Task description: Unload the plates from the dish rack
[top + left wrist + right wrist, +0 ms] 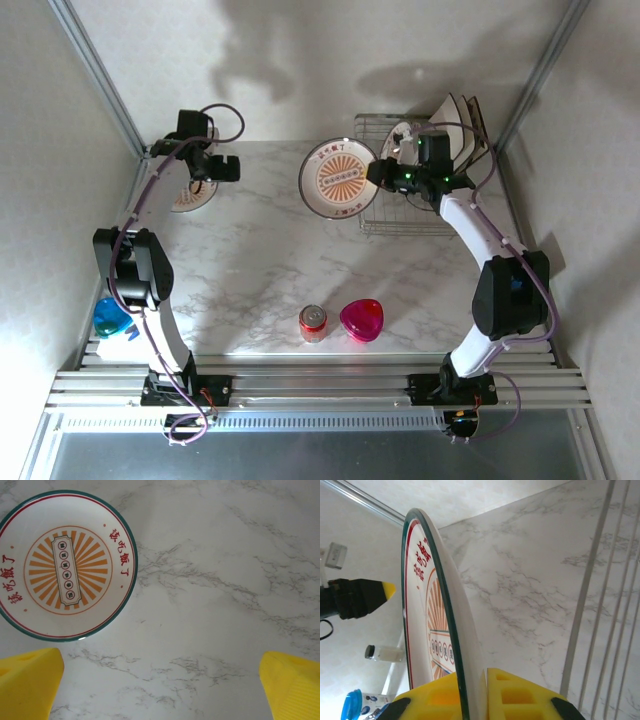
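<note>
My open left gripper should keep going toward the plate and close on that free rim, as the held plate's rim [302, 184] is free opposite my right gripper.
My right gripper [383, 173] [472, 697] is shut on the rim of a round white plate [338, 178] [427, 610] with a green rim and orange sunburst, held face up above the table just left of the dish rack [400, 222] [585, 605]. Square cream plates [462, 122] stand in the rack's back right, with a round one [404, 138] in front of them. My left gripper [212, 170] [160, 690] hangs open over the far left of the table, nothing between its yellow fingers [27, 680]. A matching round plate [192, 196] [65, 565] lies flat below it.
A red can [313, 323] and a pink heart-shaped dish [362, 319] sit near the front middle of the marble table [260, 250]. A blue-lidded container [110, 318] lies at the left front edge. Walls close in the left, back and right.
</note>
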